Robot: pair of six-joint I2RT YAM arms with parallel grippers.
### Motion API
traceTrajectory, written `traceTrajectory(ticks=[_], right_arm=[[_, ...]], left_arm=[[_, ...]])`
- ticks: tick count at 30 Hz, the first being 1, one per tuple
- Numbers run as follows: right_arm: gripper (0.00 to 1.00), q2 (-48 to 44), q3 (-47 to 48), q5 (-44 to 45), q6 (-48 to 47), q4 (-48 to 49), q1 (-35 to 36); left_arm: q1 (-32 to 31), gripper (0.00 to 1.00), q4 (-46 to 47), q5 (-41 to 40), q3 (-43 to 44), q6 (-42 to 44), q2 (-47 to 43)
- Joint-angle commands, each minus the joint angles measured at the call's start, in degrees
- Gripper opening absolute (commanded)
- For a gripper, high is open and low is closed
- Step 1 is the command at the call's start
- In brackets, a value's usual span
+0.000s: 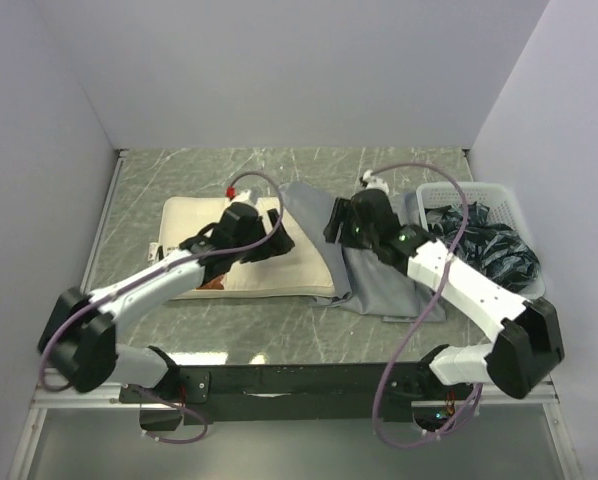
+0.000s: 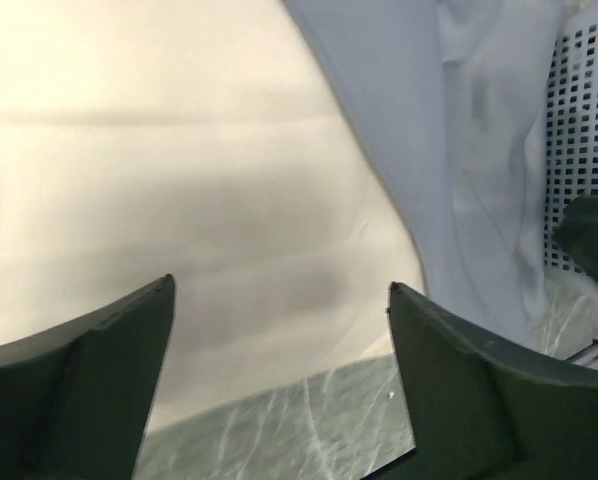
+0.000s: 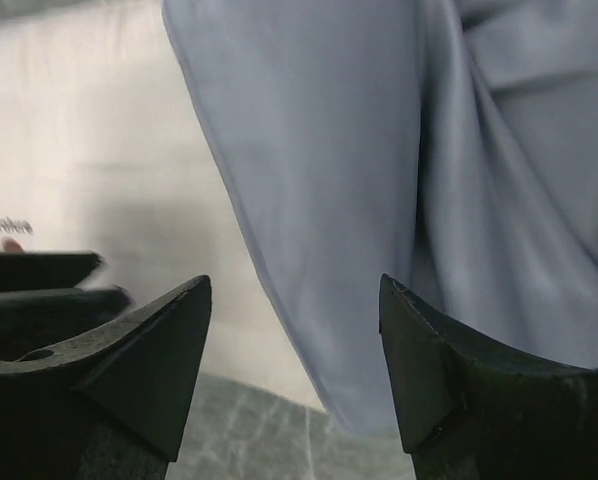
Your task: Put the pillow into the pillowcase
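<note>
The pillowcase's edge is slanted and only just covers the pillow's near corner (image 1: 329, 288). My left gripper should hold the pillow's near edge (image 1: 234, 292) while my right gripper works the pillowcase on.
The cream pillow (image 1: 194, 215) lies flat on the table at the left. Black lettering shows at one end in the right wrist view. The grey pillowcase (image 1: 384, 290) lies crumpled to its right, and its edge drapes over the pillow's right end. My left gripper (image 1: 279, 242) hovers over that end, open and empty, with the pillow (image 2: 179, 150) and pillowcase (image 2: 459, 150) below it. My right gripper (image 1: 334, 222) stands next to it, open and empty, over the pillowcase (image 3: 379, 150) edge and the pillow (image 3: 99, 150).
A white perforated basket (image 1: 509, 195) holding dark crumpled cloth (image 1: 491, 252) stands at the right, close to the pillowcase; its wall (image 2: 584, 120) shows in the left wrist view. Grey walls close in the marbled table (image 1: 279, 335) on three sides.
</note>
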Motion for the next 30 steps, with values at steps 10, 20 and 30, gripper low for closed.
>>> traceTrajectory(ticks=[10,20,30], right_arm=[[0.56,-2.4,-13.2,14.5,1.7,3.5,12.3],[0.45,-0.4,-14.7,15.2,1.9,3.2,12.4],[0.05,-3.9,-9.8,13.7,1.2,-2.5,14.4]], left_arm=[[-13.3,0.99,-12.5,-23.3,-9.7,0.2,-13.4],[-16.3,1.0,-1.3,-32.7,-5.7,8.3,0.9],[-15.6,0.01,-3.1,-36.3,2.8,7.1,8.3]])
